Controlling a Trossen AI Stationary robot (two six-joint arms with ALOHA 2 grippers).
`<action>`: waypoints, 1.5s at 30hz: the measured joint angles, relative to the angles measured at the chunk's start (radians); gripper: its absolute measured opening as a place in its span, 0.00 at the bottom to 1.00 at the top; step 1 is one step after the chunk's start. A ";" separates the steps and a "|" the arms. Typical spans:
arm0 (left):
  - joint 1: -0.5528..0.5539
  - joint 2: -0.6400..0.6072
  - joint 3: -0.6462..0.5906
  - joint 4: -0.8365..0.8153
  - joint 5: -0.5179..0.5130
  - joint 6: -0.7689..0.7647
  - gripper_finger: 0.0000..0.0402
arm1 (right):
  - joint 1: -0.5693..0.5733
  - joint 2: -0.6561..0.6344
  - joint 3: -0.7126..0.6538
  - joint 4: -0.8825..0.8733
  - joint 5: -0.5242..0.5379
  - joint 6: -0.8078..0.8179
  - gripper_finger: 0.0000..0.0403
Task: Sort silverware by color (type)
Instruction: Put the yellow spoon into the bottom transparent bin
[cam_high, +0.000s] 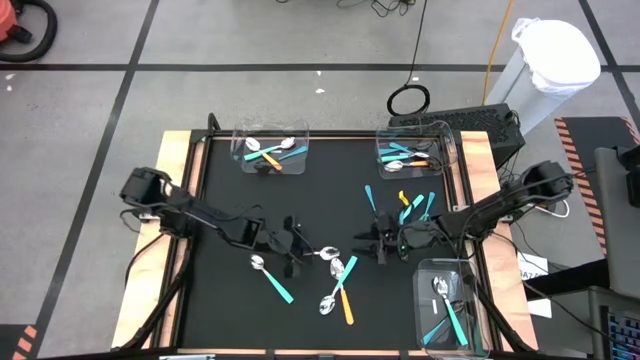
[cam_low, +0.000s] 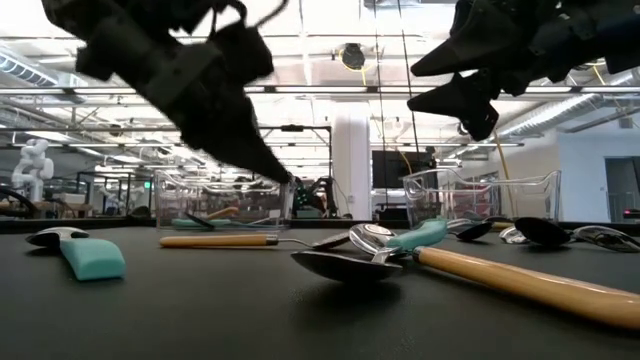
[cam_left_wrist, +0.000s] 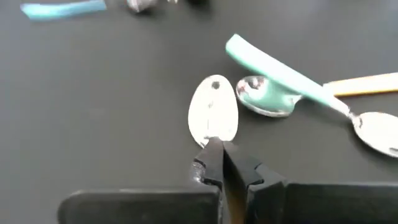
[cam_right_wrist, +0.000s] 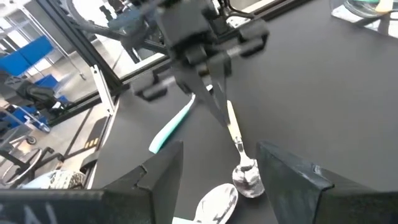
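Observation:
My left gripper is closed above the flat orange-handled spoon (cam_low: 225, 240), so it should open and bring its fingers down around the neck (cam_low: 293, 240) before it passes the spoon to my right gripper.
An orange-handled spoon (cam_low: 220, 240) lies flat on the black table, its silver head (cam_left_wrist: 213, 115) pointing toward the right edge. My left gripper (cam_high: 300, 250) hovers shut just above its neck; in the low view the fingertips (cam_low: 283, 176) stand clear over it. My right gripper (cam_high: 375, 240) hangs open above the table to the spoon's right, with nothing between its fingers (cam_right_wrist: 161, 177). A teal-handled spoon (cam_high: 272, 278) lies toward the near left. A teal and an orange spoon (cam_high: 340, 285) lie crossed near the middle.
Clear bins holding spoons stand at the far left (cam_high: 270, 150), far right (cam_high: 415, 152) and near right (cam_high: 447, 300). More teal and blue spoons (cam_high: 412, 205) lie loose behind my right gripper. The table's wooden rim (cam_high: 175, 200) frames the black mat.

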 joint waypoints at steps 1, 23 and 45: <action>0.001 0.019 0.000 0.016 0.009 -0.005 0.04 | 0.000 0.008 0.000 0.014 0.000 -0.003 0.50; 0.024 0.195 0.003 0.116 -0.004 0.073 0.21 | 0.000 0.042 0.000 0.042 -0.006 0.003 0.50; 0.026 -0.035 0.000 0.154 -0.142 0.083 0.00 | 0.001 0.042 0.000 0.065 -0.005 -0.026 0.50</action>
